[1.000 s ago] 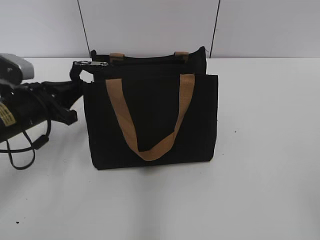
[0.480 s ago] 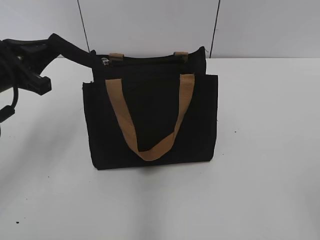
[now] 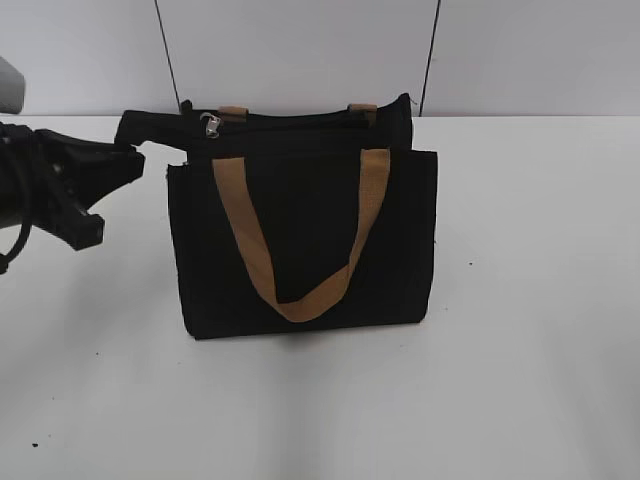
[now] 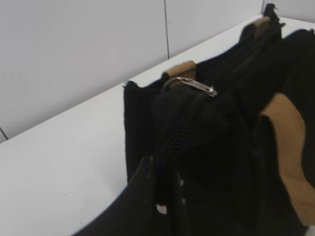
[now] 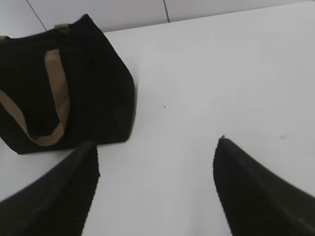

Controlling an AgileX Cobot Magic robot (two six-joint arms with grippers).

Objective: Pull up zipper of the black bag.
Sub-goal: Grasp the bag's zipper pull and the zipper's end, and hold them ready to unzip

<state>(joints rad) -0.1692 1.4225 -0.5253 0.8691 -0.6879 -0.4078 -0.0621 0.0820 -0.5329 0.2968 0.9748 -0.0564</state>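
The zip's fabric end point(image 3: 160, 129) in my left gripper is level with the top of the bag. I should lift it while my right gripper grabs the zipper pull point(image 3: 211, 125).
The black bag point(image 3: 300, 220) stands upright in the middle of the white table, its front tan handle point(image 3: 300, 302) hanging down. The silvery zipper pull point(image 3: 210, 122) sits near the left end of the bag's top edge and sticks up in the left wrist view point(image 4: 194, 84), with the dark zip line running down from it. My left gripper point(image 3: 170, 127) is at the bag's top left corner, and its jaws point(image 4: 165, 174) are shut on the black fabric end of the zip line. My right gripper point(image 5: 157, 147) is open and empty above the table, right of the bag point(image 5: 93, 83).
The white table point(image 3: 530, 300) stretches to the right and in front of the bag. A pale wall point(image 3: 300, 50) rises right behind the bag. My left arm point(image 3: 60, 190) is at the left edge.
My left arm rose, and its gripper now sits at the bag's top left corner. The zipper pull has moved slightly right along the top edge.
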